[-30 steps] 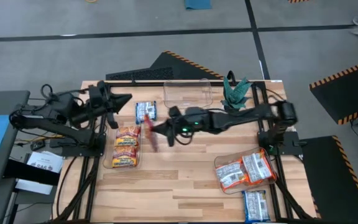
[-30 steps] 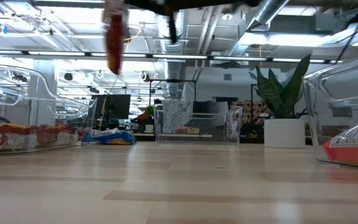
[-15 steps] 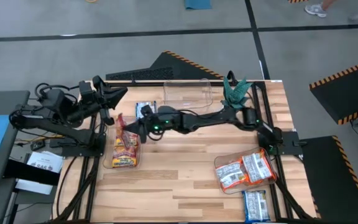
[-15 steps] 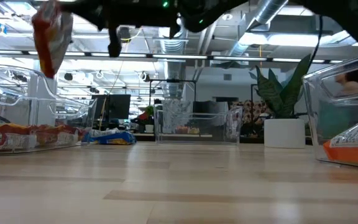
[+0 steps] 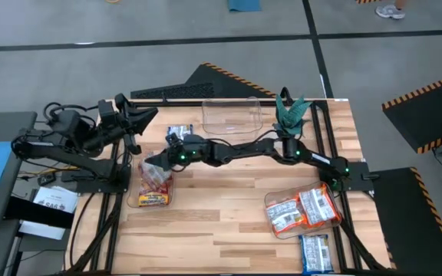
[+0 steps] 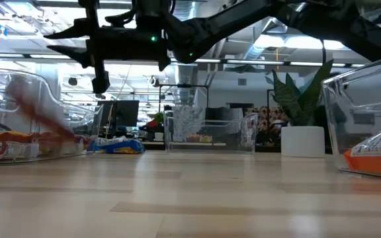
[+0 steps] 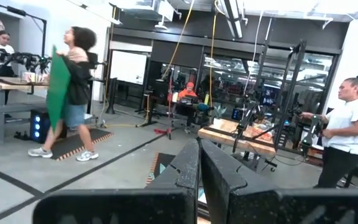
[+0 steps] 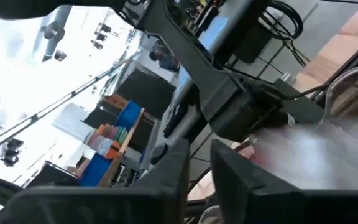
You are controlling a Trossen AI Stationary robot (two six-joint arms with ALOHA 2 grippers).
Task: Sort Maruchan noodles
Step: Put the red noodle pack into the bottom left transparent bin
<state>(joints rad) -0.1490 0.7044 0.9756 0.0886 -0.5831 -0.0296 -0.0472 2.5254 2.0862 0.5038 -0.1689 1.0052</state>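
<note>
My right gripper is crowding the blue-and-white packet [image 5: 179,131] behind the bin of red packets [image 5: 152,188], so it should move back before my left gripper takes that packet.
My right gripper [image 5: 167,153] is open and empty, reaching over the clear left bin [image 5: 138,201], and also shows in the low view [image 6: 100,82]. A red packet [image 5: 154,173] shows blurred below it inside that bin [image 6: 40,124], above the red/yellow-orange packets [image 6: 5,145] that lie in the bin. A blue-and-white packet [image 5: 179,136] lies flat on the table behind the bin. Orange-and-white packets [image 5: 301,208] lie in the clear right bin. Another blue packet [image 5: 315,251] lies at the near right. My left gripper [image 5: 148,116] is shut and raised off the table's far left corner.
An empty clear bin [image 5: 232,113] stands at the far edge, with a small potted plant [image 5: 290,111] to its right. The right bin's wall [image 6: 369,99] rises at the table's right. The table's middle [image 5: 221,199] is bare wood. People stand in the room beyond.
My right gripper has carried the red packet toward the table's left edge, from the table's middle to above the left bin, and has let it go. The packet, which hung below the fingers, now shows blurred down in the bin. My left gripper has risen slightly.
</note>
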